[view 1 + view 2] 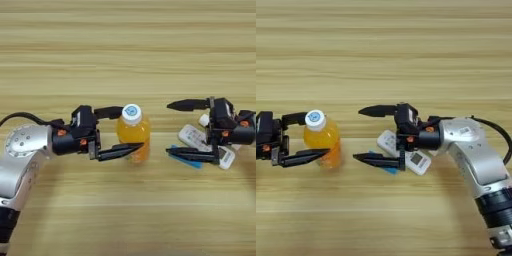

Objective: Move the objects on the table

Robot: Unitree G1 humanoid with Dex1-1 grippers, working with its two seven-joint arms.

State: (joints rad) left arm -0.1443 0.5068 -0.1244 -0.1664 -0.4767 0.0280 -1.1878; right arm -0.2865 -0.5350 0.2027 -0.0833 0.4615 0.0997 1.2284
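Observation:
The orange-juice bottle [132, 130] is in my left gripper with its free side [147, 136] towards my open right gripper, so next I pass it across before placing it farther forward.
An orange-juice bottle [134, 134] with a white cap is held upright above the wooden table [125, 60], left of centre. My left gripper [131, 129] is shut on the bottle, one black finger behind its neck and the other across its front. My right gripper [357, 134] stands open at centre right, fingers pointing left. A white remote control [418, 161] lies under that gripper. A flat blue block [192, 163] peeks out beneath the lower finger. The white-and-green tube and the red cube are out of view, apart from a small white end [204, 120] behind the right gripper that I cannot identify.
Bare plank surface stretches across the far half of the table and along the near edge. My left arm's silver forearm [22, 155] comes in from the lower left, and the right forearm [481, 165] comes in from the lower right.

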